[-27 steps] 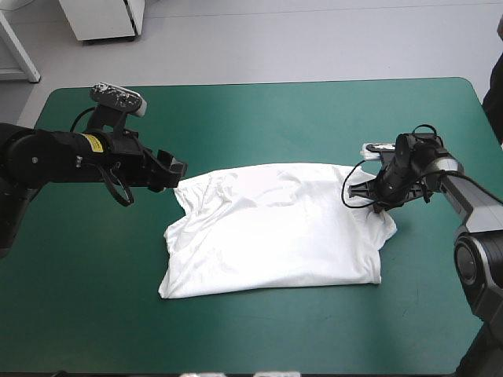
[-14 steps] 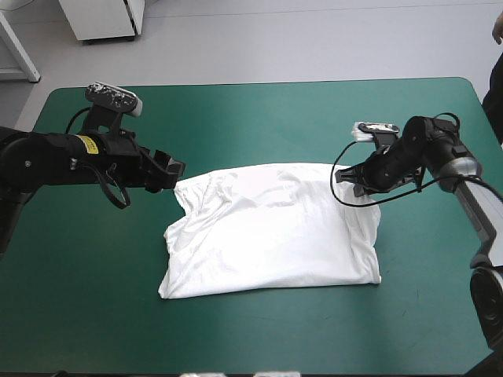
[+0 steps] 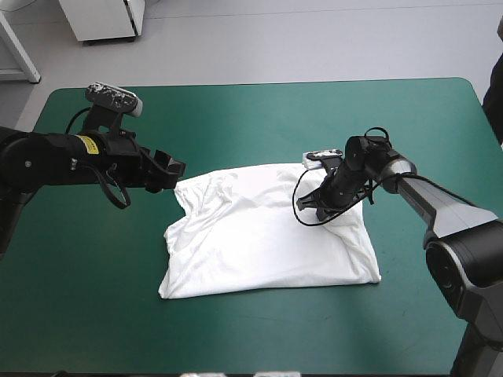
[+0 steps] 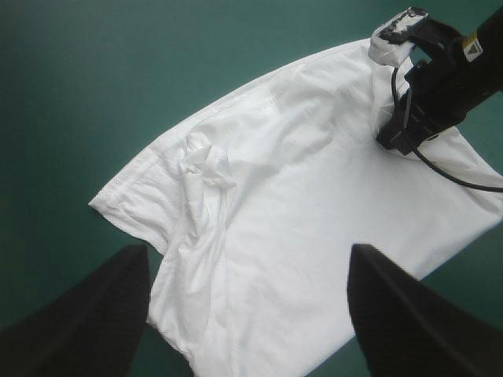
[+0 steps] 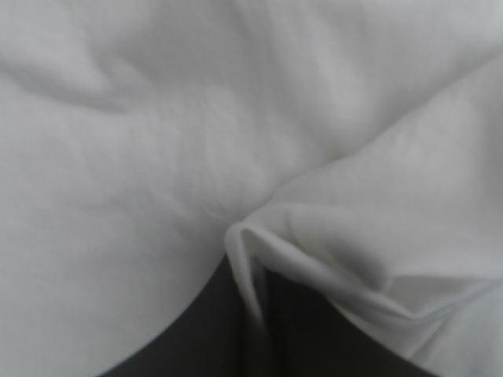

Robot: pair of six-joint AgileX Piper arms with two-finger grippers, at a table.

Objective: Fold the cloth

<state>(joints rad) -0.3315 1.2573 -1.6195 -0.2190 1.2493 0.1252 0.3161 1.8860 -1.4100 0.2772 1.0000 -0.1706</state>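
Note:
The white T-shirt lies with its wide body (image 3: 251, 243) flat, so it should fold double into a long piece of cloth, with its far edge sliding a little toward the robot, when the robot carries the T-shirt's near edge (image 3: 271, 288) over.
The white T-shirt (image 3: 251, 239) lies spread on the teal-green cover, partly folded, with a crumpled sleeve at its far left corner (image 4: 206, 166). My right gripper (image 3: 318, 209) hovers over the shirt's far right part, shut on a fold of the T-shirt (image 5: 314, 243) that it has drawn inward; in the right wrist view (image 5: 251, 314) the black fingers meet with the cloth pinched between them. My left gripper (image 3: 174, 173) stands open just beside the shirt's far left corner, with nothing between its fingers (image 4: 102, 314). The left wrist view also shows the right gripper (image 4: 397, 140) on the cloth.
Bare teal-green table (image 3: 259, 118) surrounds the shirt on all sides, with wide room toward the far edge and the front edge (image 3: 259, 338).
My right gripper has moved left from the shirt's right edge to over its body, dragging the right side of the cloth inward. The left arm has barely moved.

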